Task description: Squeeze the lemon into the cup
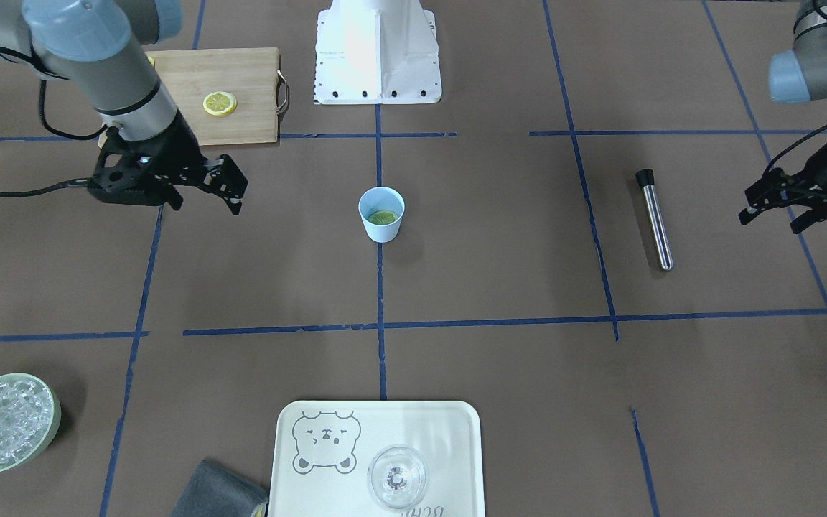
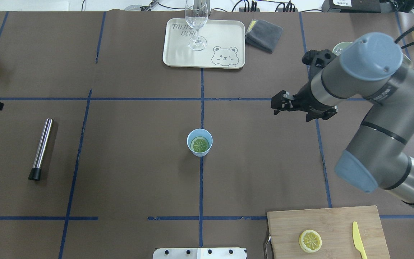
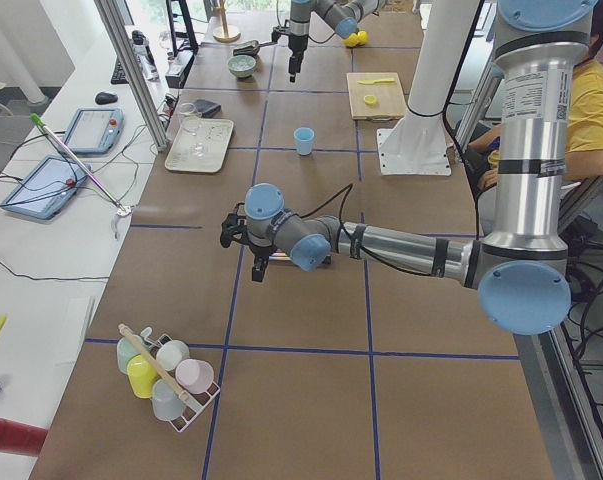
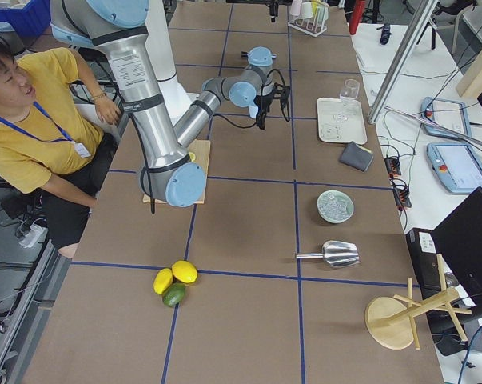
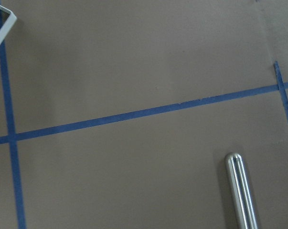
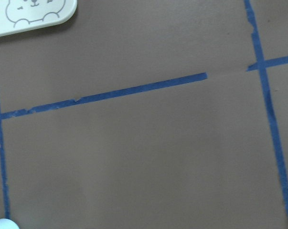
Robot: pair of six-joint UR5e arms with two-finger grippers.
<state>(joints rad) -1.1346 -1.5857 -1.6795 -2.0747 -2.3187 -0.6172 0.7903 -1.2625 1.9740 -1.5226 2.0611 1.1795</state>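
My gripper will press the lemon slice and lift the steel rod out, and the slice should stay in the cup because the steel rod's black end is blunt.
The light-blue cup stands upright at the table's middle and also shows in the overhead view. One lime slice lies flat inside it. A second, lemon slice lies on the cutting board. My right gripper hangs above bare table beside the cup, toward the board's side, well apart from it. It looks open and empty. My left gripper is open and empty at the far table end, beyond the steel rod.
A wooden cutting board with a yellow plastic knife lies near my base. A steel rod lies on the left arm's side. On the far side are a bear tray with a stemmed glass, a grey cloth and an ice bowl.
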